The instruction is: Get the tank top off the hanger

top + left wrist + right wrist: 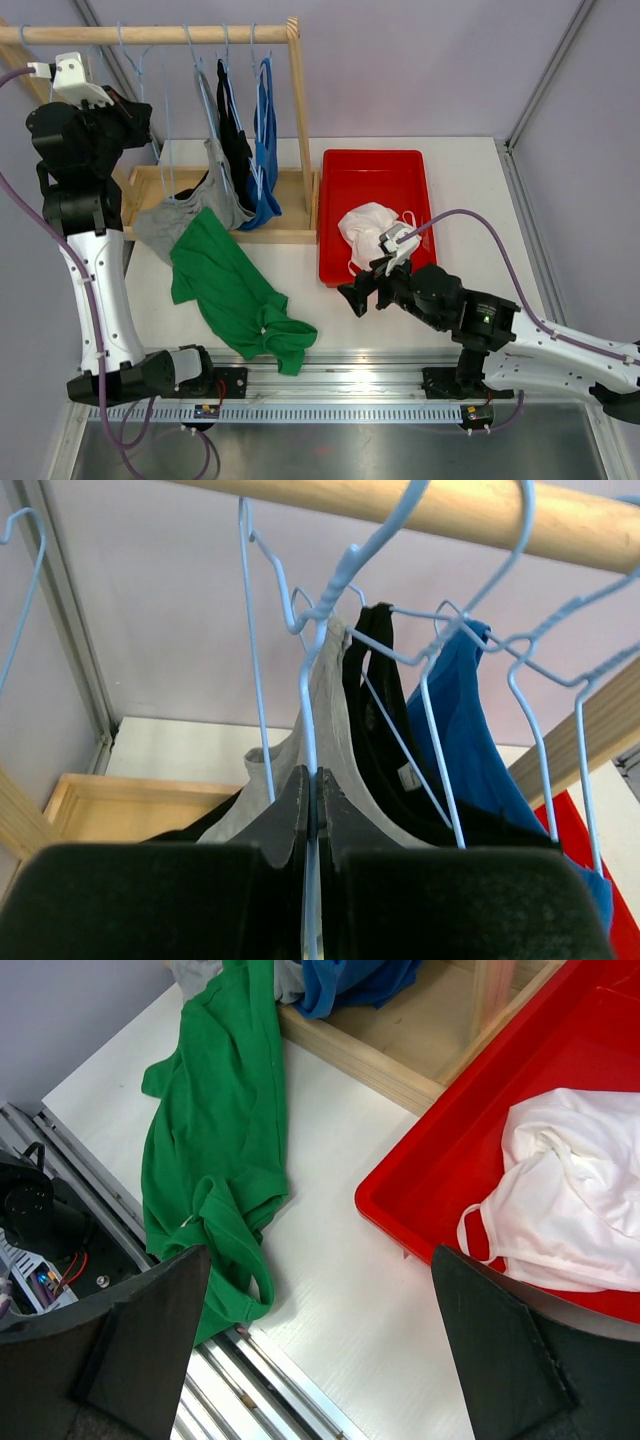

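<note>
The rod toward the end hanger (24,36) is open and my left gripper holds an empty hanger (122,38), so I should go on sliding that hanger until both hang close.
A grey tank top (215,190) (325,710) hangs on a light blue wire hanger (308,690) from the wooden rod (150,35), its lower part drooping onto the rack base. My left gripper (140,115) (316,775) is raised beside the rod and shut on that hanger's wire. A black tank top (235,130) (375,710) and a blue one (265,150) (470,740) hang beside it. A green shirt (225,285) (215,1130) lies on the table. My right gripper (352,296) (320,1252) is open and empty, low over the table between the green shirt and the tray.
A red tray (375,155) (420,1200) right of the rack holds a white garment (368,228) (575,1190). The wooden rack base (290,185) and its upright post stand behind the green shirt. Empty blue hangers hang at the rod's left. The table's front rail runs near the green shirt's hem.
</note>
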Available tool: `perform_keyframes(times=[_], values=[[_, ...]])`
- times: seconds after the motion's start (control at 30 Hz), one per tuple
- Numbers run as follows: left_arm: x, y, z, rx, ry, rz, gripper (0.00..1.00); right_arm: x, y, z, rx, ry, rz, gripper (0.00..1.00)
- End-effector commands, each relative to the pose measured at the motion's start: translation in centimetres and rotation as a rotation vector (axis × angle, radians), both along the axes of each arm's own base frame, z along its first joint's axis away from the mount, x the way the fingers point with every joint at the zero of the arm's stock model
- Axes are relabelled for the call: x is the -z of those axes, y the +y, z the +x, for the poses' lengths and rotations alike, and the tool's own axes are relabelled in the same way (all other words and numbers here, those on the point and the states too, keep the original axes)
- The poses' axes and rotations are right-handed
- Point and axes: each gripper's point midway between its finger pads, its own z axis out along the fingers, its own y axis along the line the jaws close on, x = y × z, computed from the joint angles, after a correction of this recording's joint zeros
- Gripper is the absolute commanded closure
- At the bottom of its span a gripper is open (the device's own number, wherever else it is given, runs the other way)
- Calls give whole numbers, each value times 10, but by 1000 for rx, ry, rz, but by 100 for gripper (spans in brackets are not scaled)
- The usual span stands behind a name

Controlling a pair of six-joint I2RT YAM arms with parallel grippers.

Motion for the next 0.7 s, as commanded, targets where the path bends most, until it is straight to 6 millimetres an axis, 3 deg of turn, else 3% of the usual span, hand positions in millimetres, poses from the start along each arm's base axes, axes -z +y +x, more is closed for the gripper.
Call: perform_keyframes(times=[0.0,0.23,0.47,0.67], values=[[-55,-3,0,67,-162,-5,100,-2,-17,6,57,-23,-10,0],[-61,44,29,-5,-173,-70,100,4,-24,4,64,-19,-12,1],[-29,88,49,-111,-113,-103,100,7,-26,4,69,-16,-21,1],[-21,102,53,-156,-93,-106,100,11,-28,4,75,-10,-26,1]])
